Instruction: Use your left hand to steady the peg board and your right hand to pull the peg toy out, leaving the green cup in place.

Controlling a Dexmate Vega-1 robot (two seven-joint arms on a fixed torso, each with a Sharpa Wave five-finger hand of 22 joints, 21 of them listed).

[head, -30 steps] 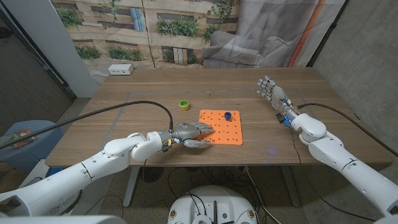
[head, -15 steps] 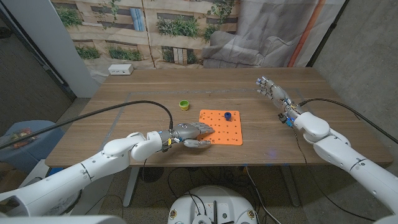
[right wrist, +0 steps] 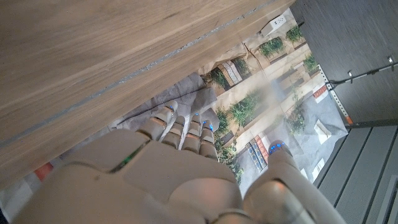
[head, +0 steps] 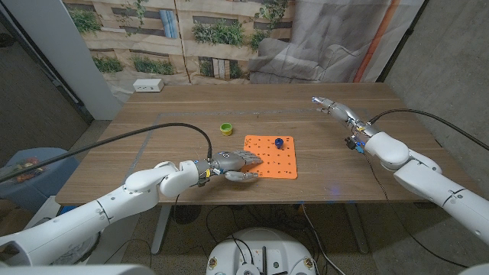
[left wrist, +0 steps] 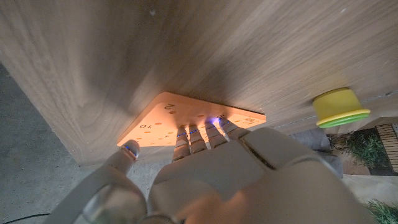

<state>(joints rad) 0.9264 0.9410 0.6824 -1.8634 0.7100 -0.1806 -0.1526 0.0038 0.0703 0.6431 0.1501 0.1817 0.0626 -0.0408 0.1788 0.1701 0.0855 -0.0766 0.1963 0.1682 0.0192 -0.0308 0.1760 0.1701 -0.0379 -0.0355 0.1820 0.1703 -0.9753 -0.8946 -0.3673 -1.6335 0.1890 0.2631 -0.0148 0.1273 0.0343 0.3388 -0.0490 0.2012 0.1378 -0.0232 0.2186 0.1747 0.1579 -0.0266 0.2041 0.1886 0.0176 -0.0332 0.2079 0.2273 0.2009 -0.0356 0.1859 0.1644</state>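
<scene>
My gripper will pull the blue peg toy up, and its narrow stem (head: 279,147) will slide out, because the blue peg toy's wide head (head: 279,142) stands clear above the peg board.
An orange peg board (head: 273,156) lies on the wooden table, with a small dark blue peg toy (head: 280,142) standing in it near its far edge. My left hand (head: 233,163) presses its fingertips (left wrist: 205,127) on the near left corner of the peg board (left wrist: 163,121), thumb beside the edge. A yellow-green cup (head: 226,129) stands just beyond the board's left side, also seen as the cup (left wrist: 339,106) past my fingers. My right hand (head: 334,109) hovers above the table's far right part, fingers spread, holding nothing, well apart from the peg toy.
A white power strip (head: 148,85) lies at the far left corner of the table (head: 191,103). A black cable (head: 164,130) runs over my left arm. A grey draped cloth and a printed backdrop stand behind the table.
My right hand has turned and swung slightly left and away, its fingers now pointing more to the left. The left hand, board, peg toy and cup stayed still.
</scene>
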